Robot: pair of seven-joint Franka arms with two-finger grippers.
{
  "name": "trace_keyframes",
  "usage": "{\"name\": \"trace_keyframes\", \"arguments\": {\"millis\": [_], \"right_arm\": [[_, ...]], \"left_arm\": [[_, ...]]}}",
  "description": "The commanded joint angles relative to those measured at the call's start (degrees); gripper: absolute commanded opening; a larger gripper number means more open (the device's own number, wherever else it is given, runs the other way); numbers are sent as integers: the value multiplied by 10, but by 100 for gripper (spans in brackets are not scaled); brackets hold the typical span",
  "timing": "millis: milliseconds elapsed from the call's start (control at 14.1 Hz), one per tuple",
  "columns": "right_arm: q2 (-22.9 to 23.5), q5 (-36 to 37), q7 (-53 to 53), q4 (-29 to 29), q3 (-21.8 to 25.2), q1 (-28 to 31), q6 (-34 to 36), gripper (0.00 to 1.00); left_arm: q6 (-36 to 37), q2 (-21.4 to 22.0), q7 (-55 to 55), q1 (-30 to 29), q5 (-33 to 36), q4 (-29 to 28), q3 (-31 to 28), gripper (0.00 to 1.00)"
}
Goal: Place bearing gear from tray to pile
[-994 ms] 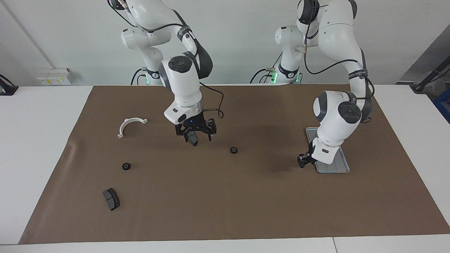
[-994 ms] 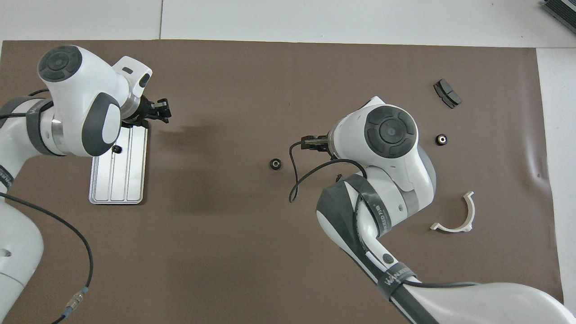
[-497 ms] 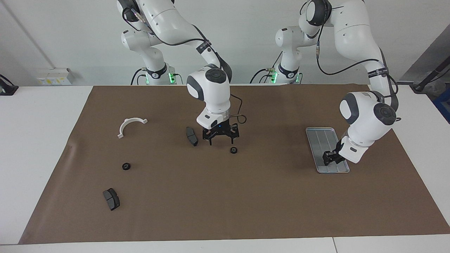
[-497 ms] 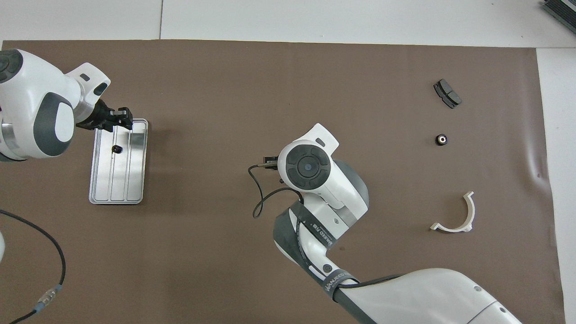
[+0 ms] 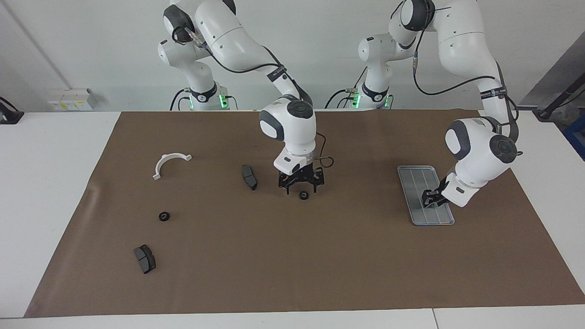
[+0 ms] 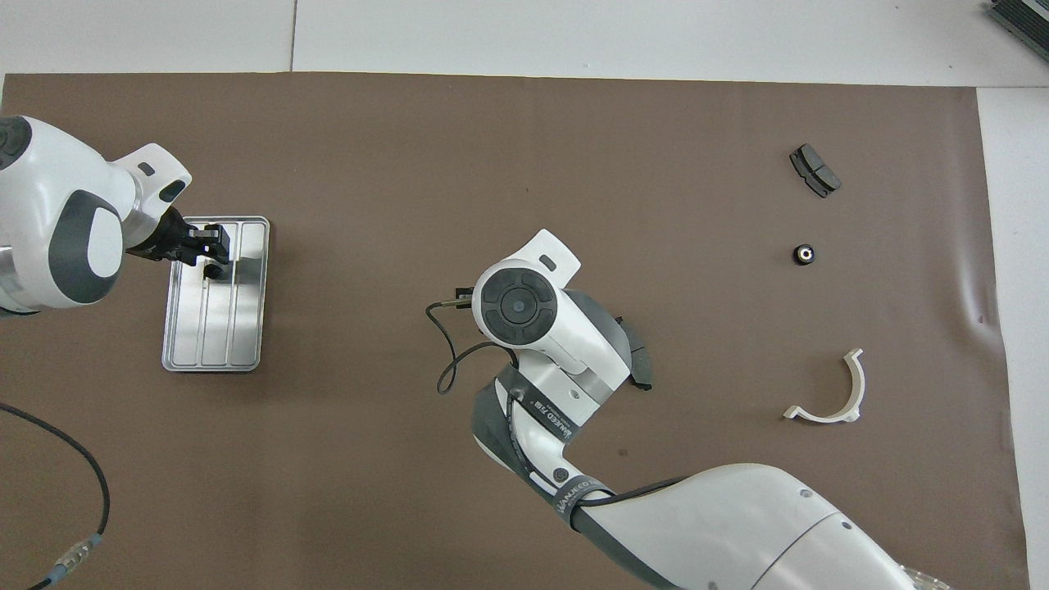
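Observation:
My right gripper should carry the mid-mat bearing gear (image 5: 304, 195) next to the gear (image 6: 804, 255) near the white half-ring, because my left gripper is far away at the tray.
The silver-grey tray (image 5: 413, 180) (image 6: 217, 328) lies at the left arm's end of the mat. My left gripper (image 5: 428, 198) (image 6: 211, 246) hangs low over it, right above a small black bearing gear (image 6: 215, 270) that rests in the tray. A second gear (image 5: 303, 195) lies mid-mat. My right gripper (image 5: 301, 186) stands open just above it with nothing held, and its wrist hides that gear in the overhead view. A third gear (image 5: 163, 216) (image 6: 804, 254) lies toward the right arm's end. No pile shows as such, only single gears.
A dark brake pad (image 5: 249, 177) (image 6: 638, 365) lies beside the right gripper. Another brake pad (image 5: 145, 258) (image 6: 815, 170) and a white half-ring (image 5: 170, 163) (image 6: 829, 393) lie toward the right arm's end of the brown mat (image 5: 347, 256).
My right gripper moved over the middle gear. My left gripper came from beside the tray to above the gear in it.

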State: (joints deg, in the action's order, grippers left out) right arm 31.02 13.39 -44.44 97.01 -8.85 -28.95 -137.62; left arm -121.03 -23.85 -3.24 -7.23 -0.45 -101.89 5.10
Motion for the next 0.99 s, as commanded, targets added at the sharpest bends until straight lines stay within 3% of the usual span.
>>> {"name": "trace_keyframes", "arguments": {"millis": [0,284,923], "right_arm": [[13,15,-13,-15,1,1,-11,84],[12,15,-13,-10,1,0,-10,65],[18,15,-28,-8,1,-12,15,65]], "left_arm": [[-3,27,-17,-9,-2,-33,3,51],[-16,29,-15,-9,-3,-47,3,51],[-61,35,-9,-5,-3,-74,3,47]]}}
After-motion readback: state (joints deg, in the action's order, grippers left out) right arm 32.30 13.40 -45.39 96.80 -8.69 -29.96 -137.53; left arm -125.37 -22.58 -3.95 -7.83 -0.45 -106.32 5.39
